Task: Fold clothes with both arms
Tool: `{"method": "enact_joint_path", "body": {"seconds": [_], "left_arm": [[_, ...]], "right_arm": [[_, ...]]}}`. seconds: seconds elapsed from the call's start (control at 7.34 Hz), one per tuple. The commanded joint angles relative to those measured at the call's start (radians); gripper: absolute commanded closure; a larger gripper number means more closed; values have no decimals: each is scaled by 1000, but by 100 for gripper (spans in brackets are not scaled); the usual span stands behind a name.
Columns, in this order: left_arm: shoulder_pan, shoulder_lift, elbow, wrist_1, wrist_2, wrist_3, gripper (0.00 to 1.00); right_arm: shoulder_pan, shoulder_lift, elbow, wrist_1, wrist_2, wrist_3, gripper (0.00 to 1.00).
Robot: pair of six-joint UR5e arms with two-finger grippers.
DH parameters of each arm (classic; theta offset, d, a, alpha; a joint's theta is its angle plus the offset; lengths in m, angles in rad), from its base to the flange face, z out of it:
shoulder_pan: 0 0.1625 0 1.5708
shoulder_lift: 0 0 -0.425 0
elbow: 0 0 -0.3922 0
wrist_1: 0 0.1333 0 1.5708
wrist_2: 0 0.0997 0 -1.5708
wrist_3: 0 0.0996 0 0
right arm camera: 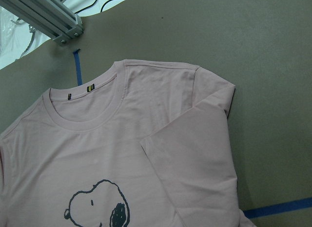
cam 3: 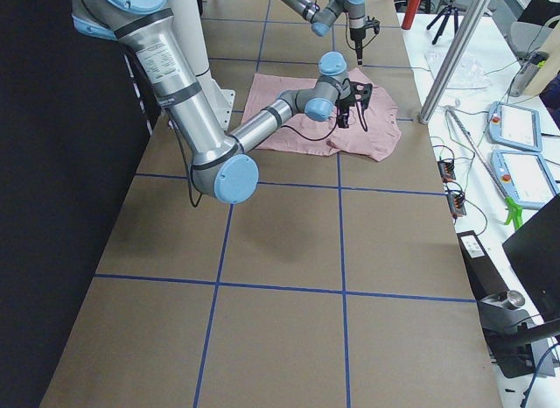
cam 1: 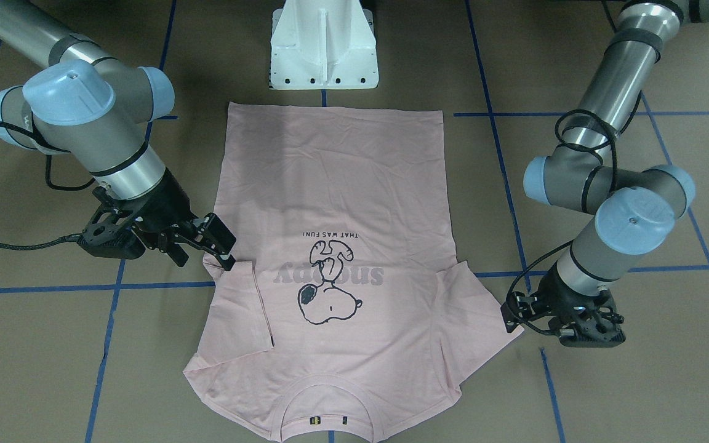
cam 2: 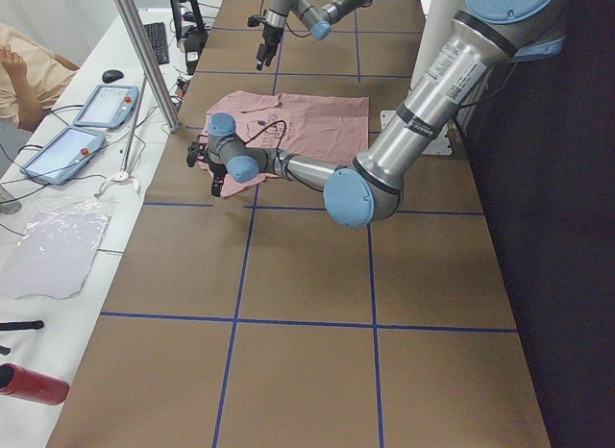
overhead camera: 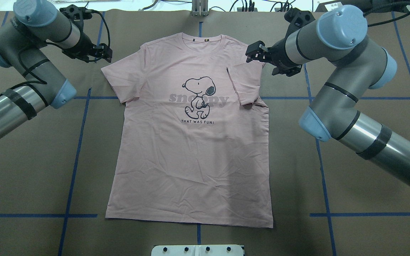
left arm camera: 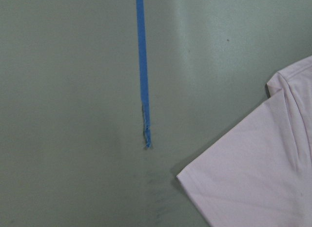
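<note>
A slack crease (cam 1: 444,357) runs beside the shirt's shoulder, so I expect the spread-out sleeve (cam 1: 475,323) to fold across the shirt's chest while the shirt's body stays in place when the robot brings the sleeve's corner in.
The pale pink T-shirt (overhead camera: 190,160) lies flat, print up, collar (overhead camera: 190,38) at the far edge, and it also shows in the front view (cam 1: 342,184). Its sleeve (overhead camera: 246,81) on my right side is folded in over the chest, as the right wrist view (right arm camera: 195,159) also shows. My right gripper (overhead camera: 254,53) hovers just above that fold, open and empty (cam 1: 222,246). The other sleeve (overhead camera: 114,76) lies flat and spread out. My left gripper (overhead camera: 106,53) sits just off its outer corner (cam 1: 510,315), open and holding nothing. The left wrist view shows only the sleeve corner (left arm camera: 258,178).
The white pedestal base (cam 1: 324,49) stands at the shirt's hem end. Blue tape lines (overhead camera: 80,142) cross the brown table. Beyond the collar end stand an aluminium post (cam 2: 144,54) and an operator's desk with tablets (cam 2: 106,107).
</note>
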Motion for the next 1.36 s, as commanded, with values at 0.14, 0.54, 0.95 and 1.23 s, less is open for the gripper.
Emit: {"method": "enact_joint_path", "body": {"seconds": [0.14, 0.54, 0.95, 1.23], "left_arm": [[38, -6, 51, -44, 25, -2, 33], [38, -5, 51, -44, 23, 3, 100], [33, -31, -56, 6, -27, -49, 100], [103, -101, -66, 13, -3, -213, 100]], "right_arm": [[0, -9, 10, -3, -6, 1, 0], [-3, -7, 9, -3, -8, 7, 0], [-8, -7, 4, -3, -17, 9, 0], [-11, -6, -10, 3, -17, 0, 0]]}}
